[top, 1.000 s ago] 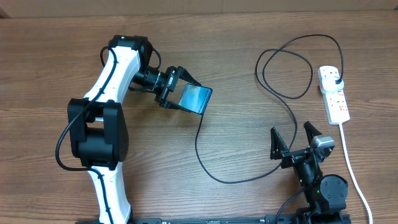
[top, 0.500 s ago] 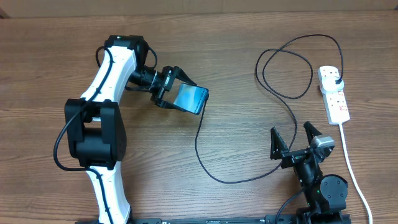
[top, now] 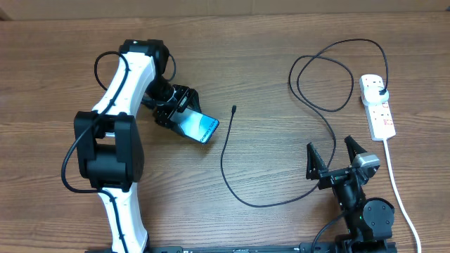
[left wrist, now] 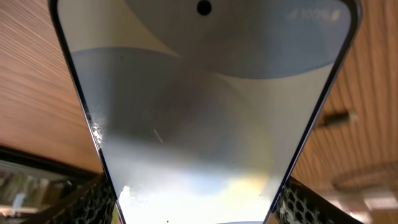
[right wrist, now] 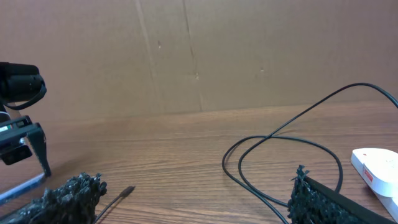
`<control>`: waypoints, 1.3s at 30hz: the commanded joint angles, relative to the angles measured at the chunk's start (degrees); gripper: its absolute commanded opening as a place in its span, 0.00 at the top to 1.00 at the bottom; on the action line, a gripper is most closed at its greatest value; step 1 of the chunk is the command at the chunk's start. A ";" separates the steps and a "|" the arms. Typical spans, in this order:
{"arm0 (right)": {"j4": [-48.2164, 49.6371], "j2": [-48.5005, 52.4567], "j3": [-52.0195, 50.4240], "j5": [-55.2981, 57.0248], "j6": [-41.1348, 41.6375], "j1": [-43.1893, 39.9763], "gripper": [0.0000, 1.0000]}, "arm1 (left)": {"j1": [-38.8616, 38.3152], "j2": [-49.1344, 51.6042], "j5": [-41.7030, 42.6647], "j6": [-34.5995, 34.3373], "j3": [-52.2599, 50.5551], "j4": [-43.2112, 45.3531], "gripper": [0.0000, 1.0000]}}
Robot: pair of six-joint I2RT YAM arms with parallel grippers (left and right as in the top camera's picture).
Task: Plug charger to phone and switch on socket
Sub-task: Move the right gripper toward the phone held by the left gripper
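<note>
Next, I bring the phone's loose end over the charger's tip with my left gripper to meet my right gripper, because it is too far away for my open right gripper to reach.
My left gripper is shut on the phone, whose lit light-blue screen fills the left wrist view between both fingers. The phone is held tilted, left of the charger's small connector tip, with a gap between them. The black charger cable curves across the table in loops to its black plug in the white socket strip. My right gripper is open and empty near the front edge; its view shows the tip, the cable loops and the strip's end.
The strip's thick white cord runs down the right side past my right arm. A brown cardboard wall stands behind the wooden table.
My left gripper has swung the phone down and to the left, turning it. The cable's connector tip, which lay at the phone's edge, now lies free to the phone's right. The right arm is unmoved.
</note>
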 commanded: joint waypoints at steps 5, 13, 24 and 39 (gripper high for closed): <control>-1.01 -0.55 -0.59 -7.26 6.54 0.46 0.00 | -4.37 -0.26 -11.85 -5.64 1.79 0.55 0.32; 0.94 2.23 1.05 -17.88 17.92 0.44 0.00 | -6.62 -0.26 -11.58 -5.62 2.27 3.37 0.32; 1.05 30.18 20.06 -34.05 20.00 0.44 0.00 | -7.28 -0.35 -11.58 -5.38 8.00 2.80 0.33; 9.92 71.65 33.00 -52.48 31.30 0.48 0.00 | -9.38 -0.57 -11.61 -5.40 9.16 2.84 0.30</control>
